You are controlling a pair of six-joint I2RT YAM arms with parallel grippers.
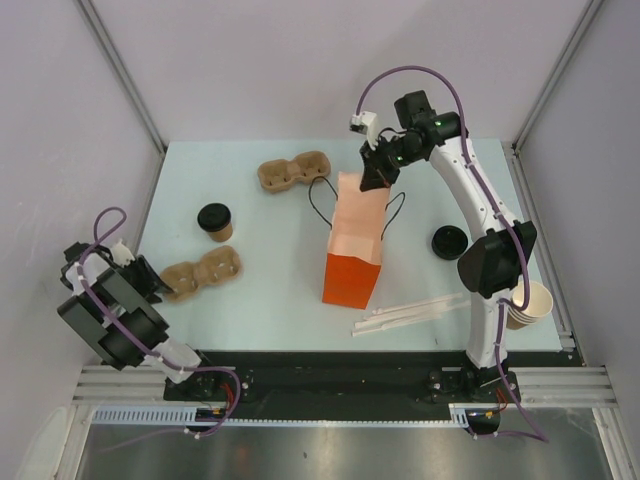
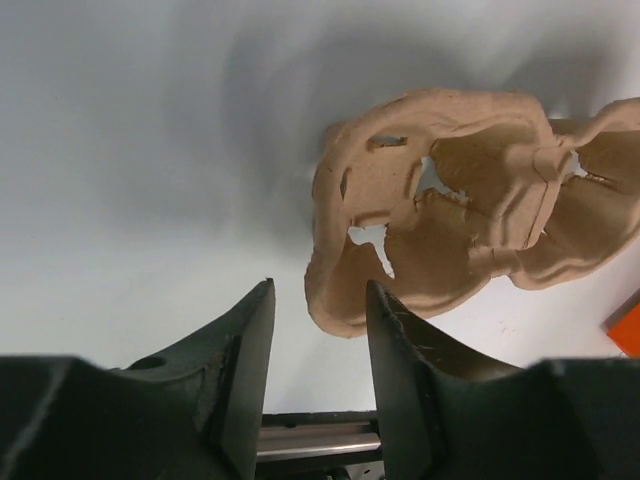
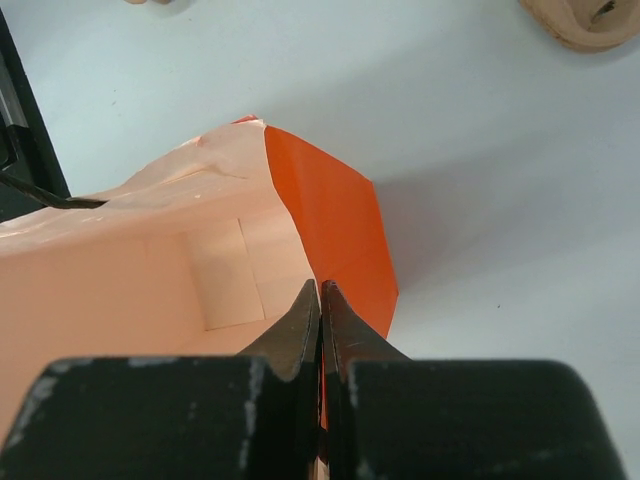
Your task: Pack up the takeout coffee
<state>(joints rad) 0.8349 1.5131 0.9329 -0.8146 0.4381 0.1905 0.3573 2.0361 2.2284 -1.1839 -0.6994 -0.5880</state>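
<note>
The pulp carrier's end [image 1: 180,281] is near the edge of the table, so my left gripper should turn and pull the carrier toward the orange bag [image 1: 350,281] before it picks the carrier up.
The takeout coffee [image 1: 215,221], a tan cup with a black lid, stands upright on the left half of the table. The orange bag [image 1: 355,250] stands open in the middle. My right gripper [image 1: 375,180] is shut on the bag's far rim; in the right wrist view its jaws [image 3: 320,287] pinch the orange wall [image 3: 335,215], and the pale inside shows to the left. My left gripper [image 1: 155,282] sits low at the left edge, well short of the coffee. Its jaws [image 2: 318,290] stand partly open, with the rim of a brown pulp cup carrier [image 2: 470,220] just beyond the tips.
A second pulp carrier [image 1: 293,171] lies at the back, left of the bag. A loose black lid [image 1: 449,241] lies right of the bag. A stack of lidless cups [image 1: 528,303] stands at the right edge. Pale wooden sticks [image 1: 410,313] lie near the front.
</note>
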